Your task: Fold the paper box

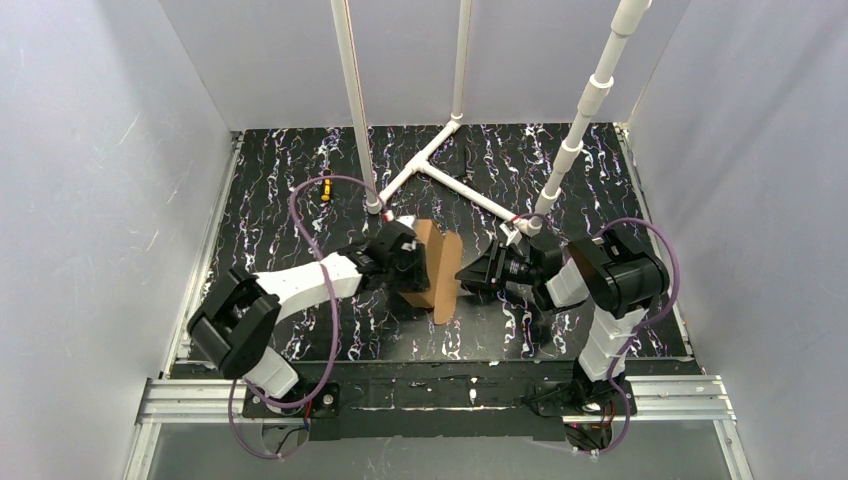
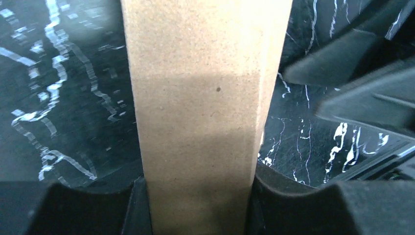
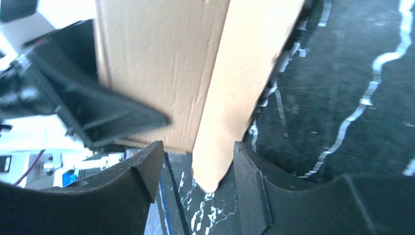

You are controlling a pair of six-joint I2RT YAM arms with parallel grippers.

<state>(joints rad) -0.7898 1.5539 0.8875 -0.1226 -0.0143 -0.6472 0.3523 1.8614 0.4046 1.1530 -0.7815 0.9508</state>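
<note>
The paper box stands on edge and the hanging flap (image 1: 448,278) faces my right gripper, so next my left gripper turns the box (image 1: 430,240) around and lays it flat first.
The paper box (image 1: 437,262) is plain brown cardboard, standing upright on edge in the middle of the black marbled table (image 1: 600,170). My left gripper (image 1: 412,268) reaches it from the left. In the left wrist view a cardboard panel (image 2: 200,98) fills the gap, and both fingers (image 2: 274,196) press its sides, so the left gripper (image 2: 198,188) is shut on it. My right gripper (image 1: 468,274) faces the box from the right. In the right wrist view the right gripper (image 3: 198,156) is open around a hanging flap (image 3: 240,98), with a gap on the flap's left side.
A white pipe frame (image 1: 440,160) lies behind the box, with upright pipes (image 1: 352,90) rising from it. A small yellow object (image 1: 325,188) lies at the back left. Grey walls close in three sides. A metal rail (image 1: 200,395) runs along the near edge.
</note>
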